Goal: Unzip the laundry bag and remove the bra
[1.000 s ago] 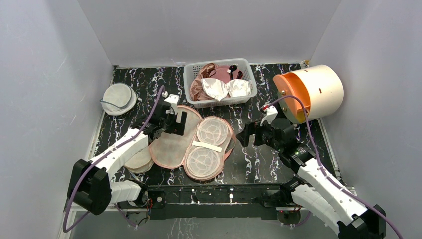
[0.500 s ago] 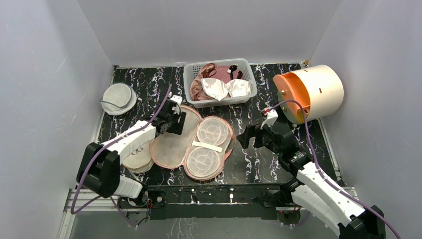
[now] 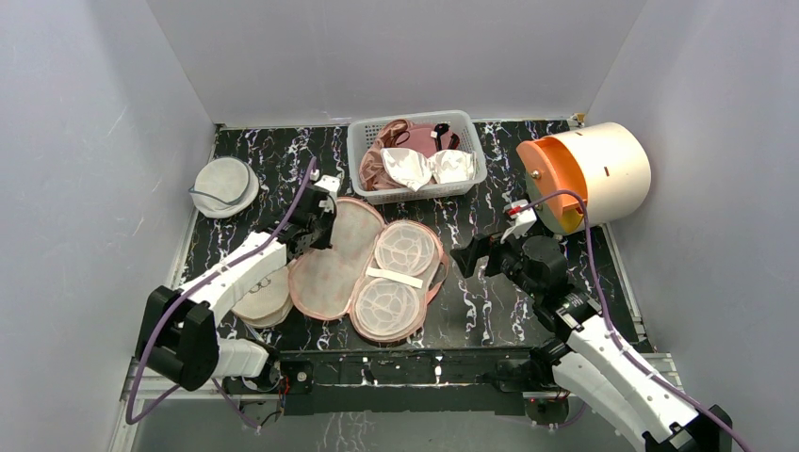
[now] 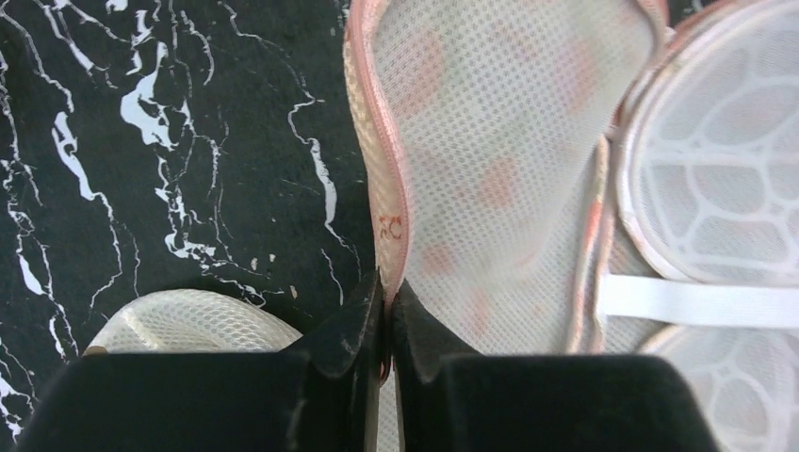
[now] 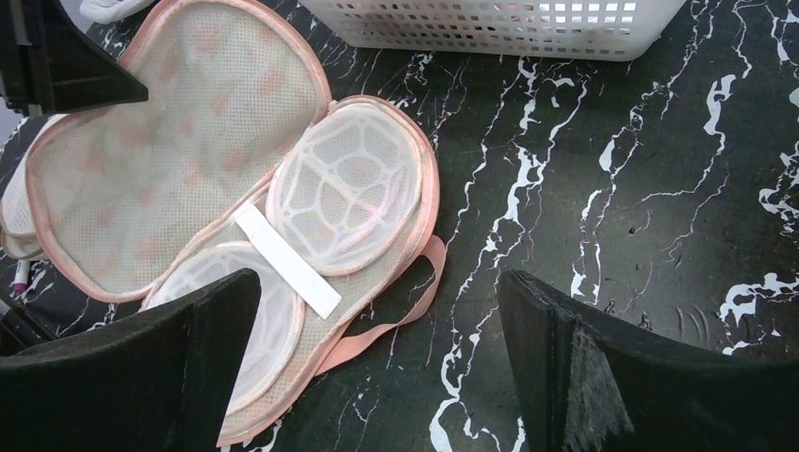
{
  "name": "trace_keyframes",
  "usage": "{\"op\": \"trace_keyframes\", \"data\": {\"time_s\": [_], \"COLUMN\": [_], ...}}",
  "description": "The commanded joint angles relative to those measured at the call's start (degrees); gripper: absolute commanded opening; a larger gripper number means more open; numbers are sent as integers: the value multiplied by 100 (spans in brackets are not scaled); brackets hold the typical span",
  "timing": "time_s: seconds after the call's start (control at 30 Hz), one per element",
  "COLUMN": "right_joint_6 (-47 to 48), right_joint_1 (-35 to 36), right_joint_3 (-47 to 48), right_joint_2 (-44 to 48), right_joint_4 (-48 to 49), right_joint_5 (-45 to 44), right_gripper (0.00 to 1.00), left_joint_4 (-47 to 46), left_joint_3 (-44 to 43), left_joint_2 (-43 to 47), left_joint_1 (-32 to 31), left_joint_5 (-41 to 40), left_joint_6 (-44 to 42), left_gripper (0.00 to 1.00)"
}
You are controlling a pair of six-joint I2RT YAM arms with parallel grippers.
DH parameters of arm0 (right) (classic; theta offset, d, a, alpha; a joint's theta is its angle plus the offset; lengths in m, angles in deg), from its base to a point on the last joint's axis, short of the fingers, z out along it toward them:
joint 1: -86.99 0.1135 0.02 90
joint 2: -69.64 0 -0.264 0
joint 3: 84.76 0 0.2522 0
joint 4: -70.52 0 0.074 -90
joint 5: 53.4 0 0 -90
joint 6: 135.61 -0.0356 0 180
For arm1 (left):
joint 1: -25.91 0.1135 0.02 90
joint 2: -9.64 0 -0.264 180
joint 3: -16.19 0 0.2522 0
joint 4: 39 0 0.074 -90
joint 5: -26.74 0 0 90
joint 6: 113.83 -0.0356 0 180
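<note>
The flap's outer pink edge (image 4: 391, 240) is in the grip of my fingers, and the white domes (image 3: 405, 249) lie clear. My left gripper carries on folding the flap over until it covers the domes.
The laundry bag (image 3: 332, 273) lies unzipped and spread flat mid-table, beige mesh inside facing up (image 4: 490, 141), pink edging all round (image 5: 170, 160). Its right half carries two white lattice domes (image 3: 403, 250) under a white strap. My left gripper (image 3: 320, 224) is shut on the pink zip edge of the left flap (image 4: 387, 301). My right gripper (image 3: 468, 256) hovers open over bare table just right of the bag (image 5: 377, 282), touching nothing. The white shiny bra (image 3: 429, 168) lies in the basket behind the bag.
The white basket (image 3: 471, 132) also holds a maroon bra and a pink garment. An orange-and-cream drum (image 3: 589, 174) lies on its side at back right. A round pouch (image 3: 224, 185) sits at back left, and another cream pouch (image 3: 259, 301) lies under my left arm.
My left gripper's jaws went from wide open to shut on the flap's pink edge, after dropping onto it. The right arm shifted slightly and stayed open.
</note>
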State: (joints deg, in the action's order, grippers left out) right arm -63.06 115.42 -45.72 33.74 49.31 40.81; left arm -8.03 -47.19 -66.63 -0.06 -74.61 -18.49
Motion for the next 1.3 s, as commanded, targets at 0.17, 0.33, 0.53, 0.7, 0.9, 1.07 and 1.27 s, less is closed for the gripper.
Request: {"op": "trace_keyframes", "data": {"time_s": [0.17, 0.33, 0.53, 0.7, 0.9, 1.07, 1.27], "right_joint_6": [65, 62, 63, 49, 46, 40, 25], "right_joint_1": [-13, -12, -17, -13, -14, -12, -12], "right_joint_3": [-67, -58, -67, -67, -67, -58, -49], "right_joint_2": [267, 239, 309, 327, 394, 389, 421], "right_joint_4": [349, 349, 332, 315, 287, 270, 227], "right_joint_5": [-134, -117, -154, -199, -234, -265, -319], "right_gripper": [98, 98, 98, 98, 98, 98, 98], "left_joint_4": [1196, 1110, 738, 8, -732, -954, -1084], "left_joint_3": [-979, -1071, -1092, -1047, -953, -1101, -1150], "left_joint_2": [194, 254, -5, -351, -969, -1538, -1815], "left_joint_1": [-98, -187, -653, -1306, -1724, -2025, -2240], "left_joint_5": [1362, 2058, 2255, 2146, 2117, 2083, 2023], "left_joint_6": [971, 1873, 2715, 3218, 3698, 3749, 3701], "left_gripper": [0, 1, 0, 1, 0, 0, 10]}}
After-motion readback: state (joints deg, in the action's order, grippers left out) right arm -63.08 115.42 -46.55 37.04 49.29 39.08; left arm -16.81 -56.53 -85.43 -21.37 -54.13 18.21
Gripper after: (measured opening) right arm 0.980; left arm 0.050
